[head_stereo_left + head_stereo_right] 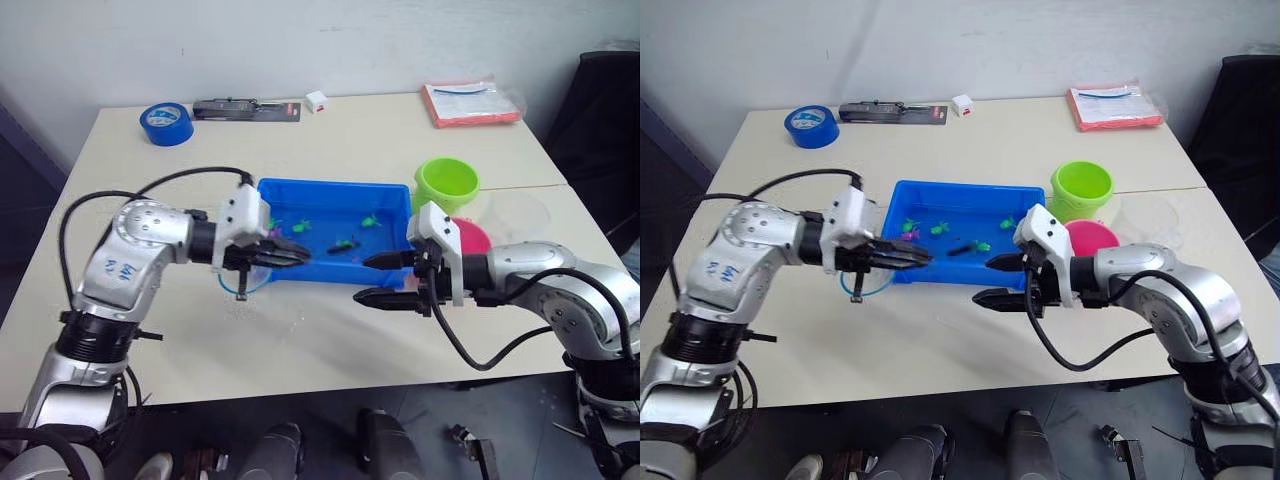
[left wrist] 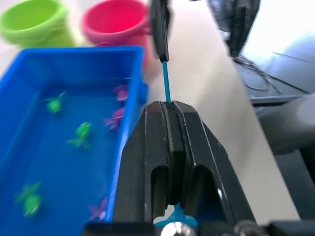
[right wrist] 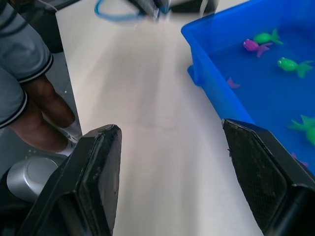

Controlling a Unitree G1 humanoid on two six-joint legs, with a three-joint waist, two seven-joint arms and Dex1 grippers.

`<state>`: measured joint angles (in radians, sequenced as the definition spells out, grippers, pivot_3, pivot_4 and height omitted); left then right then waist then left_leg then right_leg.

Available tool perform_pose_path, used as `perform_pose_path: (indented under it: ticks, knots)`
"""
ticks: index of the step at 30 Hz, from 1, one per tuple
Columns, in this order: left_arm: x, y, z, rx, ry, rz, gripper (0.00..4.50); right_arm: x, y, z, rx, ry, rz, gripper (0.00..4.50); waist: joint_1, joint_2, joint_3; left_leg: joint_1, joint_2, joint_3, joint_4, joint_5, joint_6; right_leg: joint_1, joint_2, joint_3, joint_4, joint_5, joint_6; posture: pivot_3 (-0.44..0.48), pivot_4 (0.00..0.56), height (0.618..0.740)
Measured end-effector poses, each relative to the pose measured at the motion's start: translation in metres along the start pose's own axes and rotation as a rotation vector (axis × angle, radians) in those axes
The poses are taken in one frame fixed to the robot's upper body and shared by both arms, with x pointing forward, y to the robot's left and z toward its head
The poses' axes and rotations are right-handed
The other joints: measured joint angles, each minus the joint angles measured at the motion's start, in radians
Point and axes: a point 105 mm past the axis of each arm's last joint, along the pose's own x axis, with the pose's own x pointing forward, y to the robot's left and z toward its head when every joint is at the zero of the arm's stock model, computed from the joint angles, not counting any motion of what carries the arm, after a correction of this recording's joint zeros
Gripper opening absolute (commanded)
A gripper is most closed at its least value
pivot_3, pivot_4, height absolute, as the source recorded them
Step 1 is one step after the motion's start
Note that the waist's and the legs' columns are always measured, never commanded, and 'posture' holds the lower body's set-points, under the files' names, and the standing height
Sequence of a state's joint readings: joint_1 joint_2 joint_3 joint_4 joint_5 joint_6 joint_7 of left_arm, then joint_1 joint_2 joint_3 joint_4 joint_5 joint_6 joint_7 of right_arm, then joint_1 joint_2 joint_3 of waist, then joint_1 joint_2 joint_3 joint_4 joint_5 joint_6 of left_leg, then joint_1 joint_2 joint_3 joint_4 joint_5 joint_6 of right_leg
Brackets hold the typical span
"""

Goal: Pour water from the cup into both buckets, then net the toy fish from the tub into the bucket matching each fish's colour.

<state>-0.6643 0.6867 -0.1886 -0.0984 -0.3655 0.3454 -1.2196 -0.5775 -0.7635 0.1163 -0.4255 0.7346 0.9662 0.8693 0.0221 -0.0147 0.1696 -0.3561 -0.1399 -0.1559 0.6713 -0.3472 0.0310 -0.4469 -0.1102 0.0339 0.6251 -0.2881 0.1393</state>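
My gripper will sweep the net through, and the toy fish (image 1: 370,220) will drift to new places because they lie loose and spread out across the blue tub (image 1: 330,225).
The blue tub (image 1: 335,190) sits mid-table with green and pink toy fish (image 3: 268,37) lying in it. My left gripper (image 1: 300,256) is at the tub's front left corner, shut on the net's thin stick (image 2: 166,83). The net's blue hoop (image 1: 248,280) hangs behind the fingers over the table, and its dark handle end points across the tub. My right gripper (image 1: 385,280) is open and empty just in front of the tub's front right corner. The green bucket (image 1: 447,183) and pink bucket (image 1: 472,238) stand right of the tub, and the clear cup (image 1: 518,215) stands beside them.
A blue tape roll (image 1: 166,123), a black tool (image 1: 247,109) and a small white box (image 1: 317,100) lie along the table's far edge. A red packet (image 1: 470,103) lies at the far right. A black chair (image 1: 610,100) stands to the right. A person's legs (image 3: 29,93) are beside the table.
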Motion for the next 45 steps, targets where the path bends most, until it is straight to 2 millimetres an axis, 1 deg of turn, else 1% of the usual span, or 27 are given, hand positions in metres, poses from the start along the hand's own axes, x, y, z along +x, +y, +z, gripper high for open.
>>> perform_pose_path:
  ticks: [2, 7, 12, 20, 26, 33, 35, 37, 38, 40, 41, 42, 43, 45]
  knots:
    - [0.005, -0.003, -0.002, 0.018, 0.002, -0.034, 0.06, 0.002, 0.001, 0.003, 0.0, -0.008, 0.006, 4.5, 0.0, 0.0, 0.0, 0.0, 0.0, 0.0, 0.0, 0.0, 0.0, 0.0, 0.0, 0.0, 0.0, 0.0, 0.0, 0.0, 0.15, 0.74]
    - [0.009, -0.003, 0.001, 0.049, -0.013, -0.063, 0.06, 0.004, 0.002, 0.007, -0.004, -0.012, 0.015, 4.5, 0.001, 0.0, 0.0, 0.0, 0.0, 0.0, 0.001, 0.0, 0.0, 0.0, 0.0, 0.0, 0.0, 0.0, 0.0, 0.0, 0.15, 0.74]
    - [0.009, -0.001, -0.006, 0.041, -0.002, -0.06, 0.06, 0.005, 0.006, 0.008, 0.002, -0.008, 0.035, 4.5, 0.001, 0.0, 0.0, 0.0, 0.0, 0.0, 0.001, 0.0, 0.0, 0.0, 0.0, 0.0, 0.0, 0.0, 0.0, 0.0, 0.15, 0.74]
    - [0.013, -0.001, -0.004, 0.039, -0.017, -0.062, 0.06, 0.007, 0.013, 0.01, -0.006, -0.012, 0.062, 4.5, 0.001, 0.0, 0.0, 0.0, 0.0, 0.0, 0.002, 0.0, 0.0, 0.0, 0.0, 0.0, 0.001, 0.0, 0.0, 0.0, 0.15, 0.74]
    - [0.018, 0.0, -0.001, 0.037, -0.037, -0.065, 0.06, 0.015, 0.018, 0.007, -0.001, -0.003, 0.096, 4.5, 0.001, 0.0, 0.0, -0.001, 0.0, 0.0, 0.003, 0.0, 0.0, 0.0, 0.0, 0.0, 0.0, 0.0, 0.0, 0.0, 0.15, 0.74]
    - [0.019, 0.0, -0.001, 0.029, -0.038, -0.069, 0.06, 0.016, 0.017, 0.009, -0.008, -0.006, 0.091, 4.5, 0.001, 0.0, 0.0, -0.001, 0.0, 0.0, 0.003, 0.0, 0.0, 0.0, 0.0, 0.0, 0.001, 0.0, 0.0, 0.0, 0.15, 0.74]
    - [0.018, 0.0, -0.001, 0.029, -0.036, -0.072, 0.0, 0.016, 0.017, 0.009, -0.009, -0.005, 0.089, 3.98, 0.001, 0.0, 0.0, -0.001, 0.0, 0.0, 0.003, 0.0, 0.0, 0.0, 0.0, 0.0, 0.001, 0.0, 0.0, 0.0, 0.15, 0.74]
    - [0.017, 0.0, -0.002, 0.029, -0.029, -0.073, 0.0, 0.016, 0.016, 0.009, -0.01, -0.005, 0.086, 3.35, 0.001, 0.0, 0.0, 0.0, 0.0, 0.0, 0.003, 0.0, 0.0, 0.0, 0.0, 0.0, 0.001, 0.0, 0.0, 0.0, 0.15, 0.74]
    - [0.017, 0.0, -0.002, 0.029, -0.027, -0.073, 0.0, 0.016, 0.016, 0.009, -0.01, -0.004, 0.085, 2.76, 0.001, 0.0, 0.0, 0.0, 0.0, 0.0, 0.003, 0.0, 0.0, 0.0, 0.0, 0.0, 0.001, 0.0, 0.0, 0.0, 0.15, 0.74]
    - [0.017, -0.001, -0.002, 0.031, -0.025, -0.081, 0.0, 0.016, 0.015, 0.009, -0.012, -0.003, 0.077, 1.72, 0.001, 0.0, 0.0, -0.001, 0.0, 0.0, 0.003, 0.0, 0.0, 0.0, 0.0, 0.0, 0.001, 0.0, 0.0, 0.0, 0.15, 0.74]
    - [0.017, -0.002, -0.001, 0.033, -0.025, -0.087, 0.0, 0.016, 0.014, 0.009, -0.012, -0.002, 0.071, 1.41, 0.001, 0.0, 0.0, -0.001, 0.0, 0.0, 0.003, 0.0, 0.0, 0.0, 0.0, 0.0, 0.001, 0.0, 0.0, 0.0, 0.15, 0.74]
    - [0.017, -0.003, -0.001, 0.034, -0.025, -0.091, 0.0, 0.015, 0.012, 0.009, -0.013, 0.0, 0.064, 0.9, 0.001, 0.0, 0.0, -0.001, 0.0, 0.0, 0.003, 0.0, 0.0, 0.0, 0.0, 0.0, 0.001, 0.0, 0.0, 0.0, 0.15, 0.74]
    - [0.017, -0.002, -0.001, 0.035, -0.025, -0.09, 0.0, 0.015, 0.012, 0.009, -0.015, 0.0, 0.064, 0.76, 0.001, 0.0, 0.0, -0.001, 0.0, 0.0, 0.003, 0.0, 0.0, 0.0, 0.0, 0.0, 0.001, 0.0, 0.0, 0.0, 0.15, 0.74]
    - [0.017, -0.002, -0.001, 0.034, -0.025, -0.09, 0.0, 0.015, 0.012, 0.009, -0.013, 0.0, 0.065, 0.79, 0.001, 0.0, 0.0, -0.001, 0.0, 0.0, 0.003, 0.0, 0.0, 0.0, 0.0, 0.0, 0.001, 0.0, 0.0, 0.0, 0.15, 0.74]
